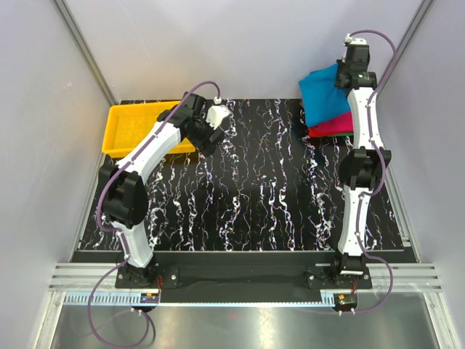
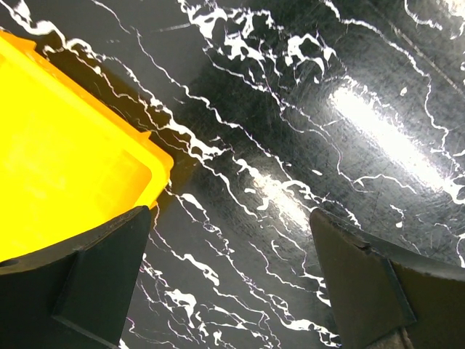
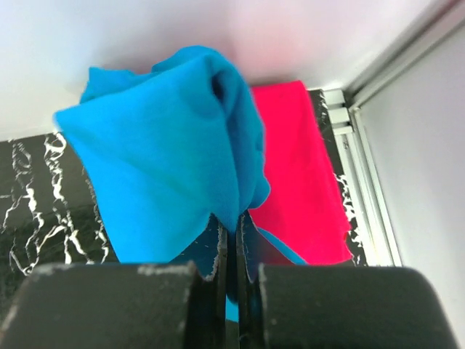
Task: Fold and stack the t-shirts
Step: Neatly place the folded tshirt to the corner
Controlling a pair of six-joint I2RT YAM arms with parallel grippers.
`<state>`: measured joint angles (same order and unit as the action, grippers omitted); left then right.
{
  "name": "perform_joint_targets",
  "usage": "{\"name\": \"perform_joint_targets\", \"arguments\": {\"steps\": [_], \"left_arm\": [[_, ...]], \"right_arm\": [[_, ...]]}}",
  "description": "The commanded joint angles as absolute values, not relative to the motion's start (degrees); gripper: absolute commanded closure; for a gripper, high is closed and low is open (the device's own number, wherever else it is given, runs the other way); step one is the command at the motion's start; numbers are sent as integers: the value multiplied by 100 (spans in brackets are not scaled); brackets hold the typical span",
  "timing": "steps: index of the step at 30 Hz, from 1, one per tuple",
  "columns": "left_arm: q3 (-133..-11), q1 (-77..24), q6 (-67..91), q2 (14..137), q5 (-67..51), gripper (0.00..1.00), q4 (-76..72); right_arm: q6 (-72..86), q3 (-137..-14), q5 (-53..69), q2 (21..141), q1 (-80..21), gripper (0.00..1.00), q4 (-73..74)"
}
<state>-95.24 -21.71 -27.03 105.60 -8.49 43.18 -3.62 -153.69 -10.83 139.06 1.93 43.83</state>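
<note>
My right gripper keeps lowering the raised edge of the teal-blue t-shirt (image 1: 322, 94), which lies on top of the magenta-pink t-shirt and leaves one side of the magenta-pink one uncovered, until the edge covers all but a strip of that side (image 3: 299, 171).
The teal-blue t-shirt (image 1: 324, 94) hangs above the magenta-pink t-shirt (image 1: 333, 129) at the back right of the table. My right gripper (image 1: 354, 67) is shut on an edge of the teal-blue t-shirt (image 3: 167, 153) and holds it lifted, the cloth pinched between the jaws at my right gripper (image 3: 232, 236). The magenta-pink t-shirt (image 3: 298, 182) lies flat under it. My left gripper (image 1: 216, 125) is open and empty over the bare table beside the yellow tray; in the left wrist view the left gripper (image 2: 232, 269) has its jaws wide apart. A dark green shirt's edge shows under the magenta-pink t-shirt.
A yellow plastic tray (image 1: 134, 127) stands at the back left, its corner beside my left finger (image 2: 156, 171). The black marbled table (image 1: 247, 189) has grey walls on three sides and a metal rail (image 3: 367, 182) at the right edge.
</note>
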Motion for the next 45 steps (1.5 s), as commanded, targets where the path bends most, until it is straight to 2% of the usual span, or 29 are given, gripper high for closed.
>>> {"name": "perform_joint_targets", "arguments": {"steps": [1,12,15,16,17,18,20,21,23,24,29,35,38,39,42,45], "left_arm": [[-9483,-2153,-2777,10415,-695,1,4166],[-9466,-2153,-2804,10529,-589,1,4184],[-9545,-2153,-2804,10582,-554,1,4201],[-9562,-2153,-2804,10599,-562,1,4227],[-9606,-2153,-2804,10617,-562,1,4262],[-9624,-2153,-2804,10635,-563,1,4280],[-9633,-2153,-2804,10635,-545,1,4298],[-9624,-2153,-2821,10626,-545,1,4315],[-9615,-2153,-2847,10617,-536,1,4324],[-9615,-2153,-2856,10617,-527,1,4333],[-9607,-2153,-2892,10600,-484,1,4333],[-9414,-2145,-2970,10328,-387,1,4333],[-9141,-2092,-3014,10038,-352,1,4333],[-9054,-2074,-3032,9846,-343,1,4324],[-8606,-1847,-2980,9388,-413,1,4263],[-8052,-1592,-2822,8817,-755,1,4193]], "right_arm": [[-123,-15531,-818,13710,404,100,3982],[-158,-15451,-27,14580,905,100,3533],[-158,-15460,-183,14809,967,98,3393],[-158,-15451,-298,14879,1010,93,3340],[-123,-15451,-595,14915,1037,76,3244],[-97,-15460,-798,14932,1072,67,3200],[34,-15469,-1228,14924,1212,41,3077],[183,-15504,-1431,14906,1282,24,3076],[360,-15486,-1224,14801,1449,10,3059],[352,-15460,-1152,14749,1476,7,3067],[237,-15223,-1134,14318,1468,5,3217],[702,-13907,-695,13379,1459,0,3288],[984,-12607,-860,12378,1398,0,2867],[1080,-11838,-905,12079,1380,0,2717],[1449,-10273,-809,10623,1354,0,2137],[1766,-8945,-773,9846,1266,0,1820]]}}
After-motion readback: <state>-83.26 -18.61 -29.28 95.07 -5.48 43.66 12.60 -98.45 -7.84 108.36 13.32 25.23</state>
